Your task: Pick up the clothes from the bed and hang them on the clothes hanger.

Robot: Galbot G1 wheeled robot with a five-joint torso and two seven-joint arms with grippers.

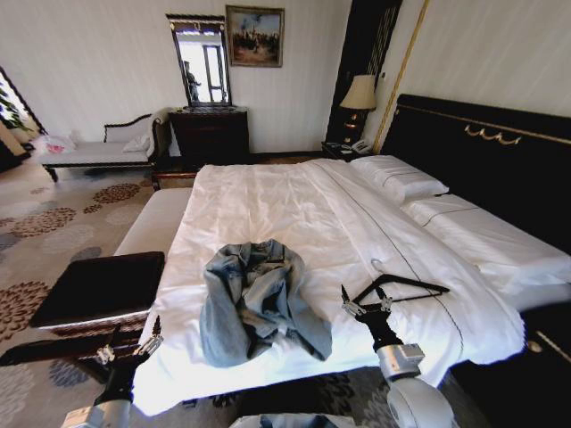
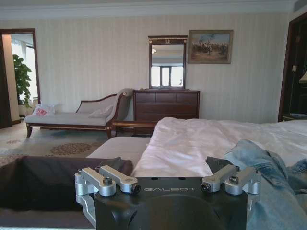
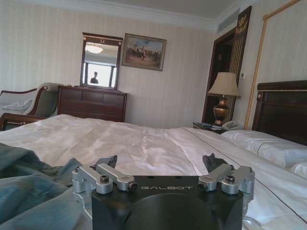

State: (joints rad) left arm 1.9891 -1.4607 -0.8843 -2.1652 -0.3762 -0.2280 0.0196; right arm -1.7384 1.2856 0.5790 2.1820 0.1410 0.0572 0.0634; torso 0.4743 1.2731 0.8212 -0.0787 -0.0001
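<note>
The denim jacket [image 1: 260, 308] will unfold and hang long when I lift it, because loose folds trail from the bunched far edge [image 1: 260, 252] toward the side of the bed nearest me.
The clothes, a light blue denim jacket [image 1: 254, 299], lie crumpled near the foot edge of the bed [image 1: 294, 205], which has white sheets and a black headboard. The thin black clothes hanger [image 1: 397, 287] lies flat on the sheet to the jacket's right. My left gripper [image 1: 131, 343] hovers open beyond the bed's left foot corner, over the bench. My right gripper [image 1: 366, 303] stands open between jacket and hanger, just short of the hanger's near corner. Denim [image 2: 273, 172] shows beside the left gripper [image 2: 168, 184] in its wrist view, and denim [image 3: 29, 187] lies by the right gripper [image 3: 163, 179].
A dark-topped bench [image 1: 98, 290] stands against the bed's left foot corner. A dresser with mirror [image 1: 210, 134], a chaise [image 1: 103, 152] and a nightstand lamp [image 1: 359, 94] line the far wall. Patterned carpet [image 1: 53, 223] lies open to the left.
</note>
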